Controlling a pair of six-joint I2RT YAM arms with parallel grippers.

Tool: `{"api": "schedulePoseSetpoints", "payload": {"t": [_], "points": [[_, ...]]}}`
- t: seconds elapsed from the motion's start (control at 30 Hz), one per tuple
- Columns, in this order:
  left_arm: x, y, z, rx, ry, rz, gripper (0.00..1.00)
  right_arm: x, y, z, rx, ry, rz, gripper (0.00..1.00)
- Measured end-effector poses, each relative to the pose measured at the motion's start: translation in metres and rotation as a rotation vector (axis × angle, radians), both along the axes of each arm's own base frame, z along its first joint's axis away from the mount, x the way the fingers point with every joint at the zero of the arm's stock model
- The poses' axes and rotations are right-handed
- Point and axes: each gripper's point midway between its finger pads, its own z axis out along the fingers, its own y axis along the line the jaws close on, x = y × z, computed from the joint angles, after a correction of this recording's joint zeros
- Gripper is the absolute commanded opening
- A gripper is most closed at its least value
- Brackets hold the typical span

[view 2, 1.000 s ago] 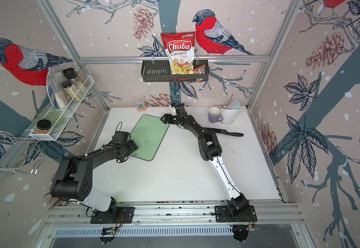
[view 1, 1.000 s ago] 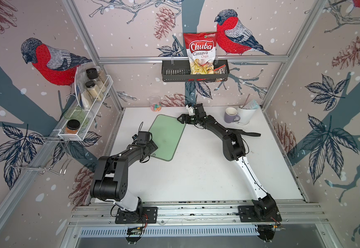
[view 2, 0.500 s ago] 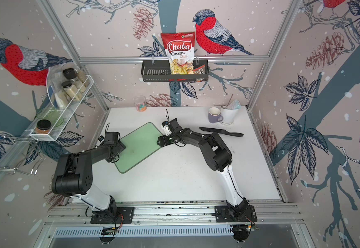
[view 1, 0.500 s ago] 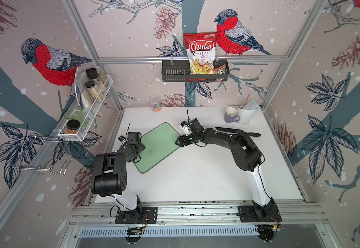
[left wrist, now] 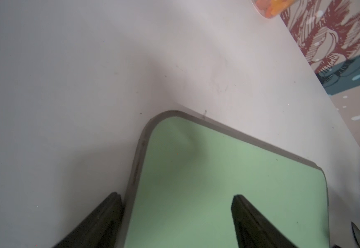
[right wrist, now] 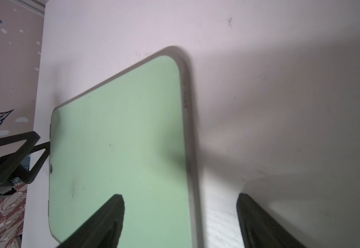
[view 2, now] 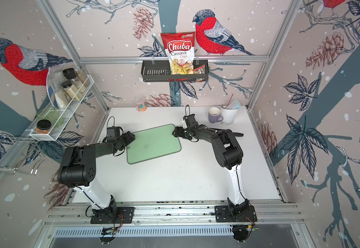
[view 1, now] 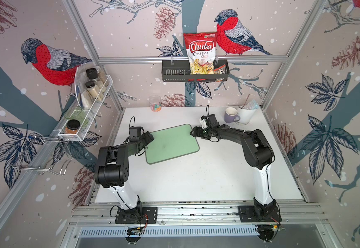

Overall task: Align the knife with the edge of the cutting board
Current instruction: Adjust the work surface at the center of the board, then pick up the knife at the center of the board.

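Observation:
My left gripper and my right gripper should turn the cutting board (view 1: 172, 143) square by its short ends (view 1: 196, 141) before lining up the knife, because the board slants across the table.
The pale-green cutting board (view 1: 172, 143) (view 2: 153, 143) lies flat mid-table, its long sides running roughly left to right. My left gripper (view 1: 151, 137) (left wrist: 176, 201) is open at the board's left short end. One finger is over the green face (left wrist: 228, 193) and the other is on the table beside the rim. At the far right corner my right gripper (view 1: 193, 132) (right wrist: 180, 199) is open and straddles the board's edge (right wrist: 121, 139) the same way. Only an end of the black knife (view 2: 239, 134) shows, behind my right arm near the back right.
A purple mug (view 1: 230, 114) and a white cup (view 1: 246, 113) stand at the back right. A small jar of sweets (view 1: 155, 104) stands at the back wall. A black basket (view 1: 174, 74) with a chips bag hangs above. A wire shelf (view 1: 88, 111) juts out on the left.
The board has turned and slid from a slanted spot at the back left towards mid-table. Both grippers moved with its ends. My right arm folded back over the knife.

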Motion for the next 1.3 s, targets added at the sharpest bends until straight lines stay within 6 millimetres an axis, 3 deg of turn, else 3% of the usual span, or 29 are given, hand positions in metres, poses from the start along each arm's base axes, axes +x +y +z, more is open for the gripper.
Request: {"api": "schedulePoseSetpoints", "payload": {"t": [0.13, 0.4, 0.6, 0.9, 1.0, 1.13, 1.23, 1.3], "points": [[0.011, -0.028, -0.001, 0.007, -0.018, -0.078, 0.83, -0.004, -0.007, -0.001, -0.042, -0.025, -0.040, 0.82], [0.024, -0.107, 0.004, -0.087, -0.084, -0.287, 0.83, -0.048, -0.092, 0.002, -0.152, 0.031, -0.265, 0.85], [0.011, -0.152, 0.005, -0.175, -0.084, -0.404, 0.82, -0.047, -0.129, 0.005, -0.147, 0.041, -0.365, 0.85], [-0.005, -0.144, 0.006, -0.142, -0.031, -0.385, 0.86, -0.032, -0.140, 0.007, -0.121, 0.026, -0.406, 0.89], [-0.005, -0.135, 0.008, -0.139, -0.020, -0.363, 0.91, -0.029, -0.164, 0.011, -0.159, 0.021, -0.444, 0.91], [-0.008, -0.113, 0.013, -0.109, 0.013, -0.302, 0.95, -0.013, -0.201, 0.034, -0.210, -0.038, -0.489, 0.92], [-0.020, -0.095, 0.013, -0.060, 0.067, -0.243, 0.95, 0.006, -0.229, 0.049, -0.277, -0.070, -0.497, 0.94], [-0.029, -0.085, 0.014, -0.032, 0.096, -0.208, 0.95, 0.015, -0.250, 0.047, -0.336, -0.065, -0.495, 0.94]]}}
